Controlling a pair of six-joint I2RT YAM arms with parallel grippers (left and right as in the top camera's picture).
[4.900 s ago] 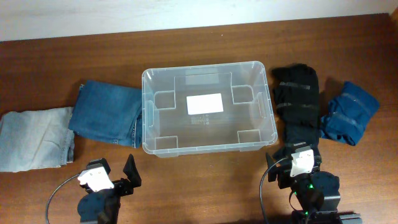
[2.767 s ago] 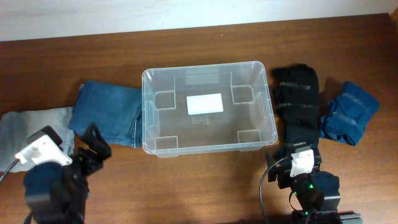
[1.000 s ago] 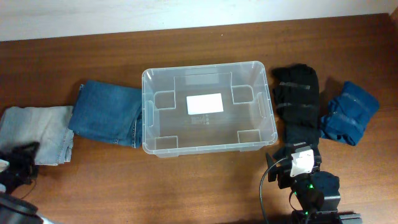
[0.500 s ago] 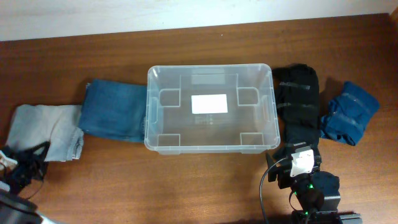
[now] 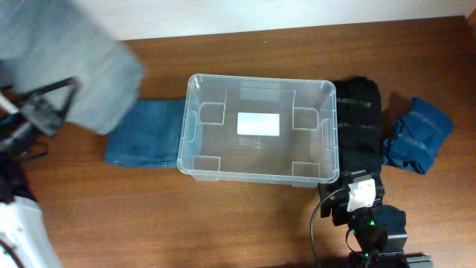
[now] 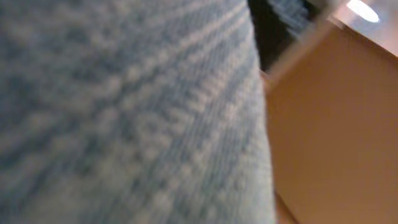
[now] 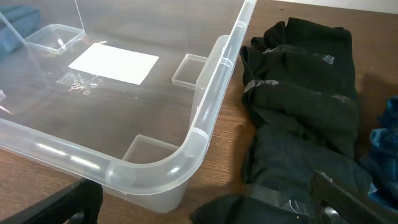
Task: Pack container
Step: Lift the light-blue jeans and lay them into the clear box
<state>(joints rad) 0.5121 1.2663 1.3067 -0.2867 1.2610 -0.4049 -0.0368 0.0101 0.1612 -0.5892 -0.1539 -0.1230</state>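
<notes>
The pale blue jeans (image 5: 89,67) hang high and the container stands open, so my left gripper keeps going over the white label (image 5: 258,123) and releases them inside.
The clear plastic container (image 5: 195,89) stands mid-table, slightly skewed, with a white label (image 5: 258,123) on its base and nothing inside. My left gripper (image 5: 50,104) is raised high at the far left, shut on a pale blue pair of jeans (image 5: 71,56) that hangs large and blurred. That pale denim (image 6: 124,112) fills the left wrist view and hides the fingers. My right gripper (image 5: 355,195) rests open by the container's near right corner (image 7: 186,155), its fingertips (image 7: 348,199) spread wide with nothing between them.
Dark blue folded jeans (image 5: 145,135) lie against the container's left wall. A black garment (image 5: 358,119) (image 7: 298,106) lies along its right side, touching it, and a crumpled blue garment (image 5: 418,134) sits further right. Bare wooden tabletop (image 5: 186,216) runs along the front.
My left gripper has closed on the pale jeans and lifted them off the table. The container and the dark jeans have slid to the right, the container turning a little. The right arm stayed still.
</notes>
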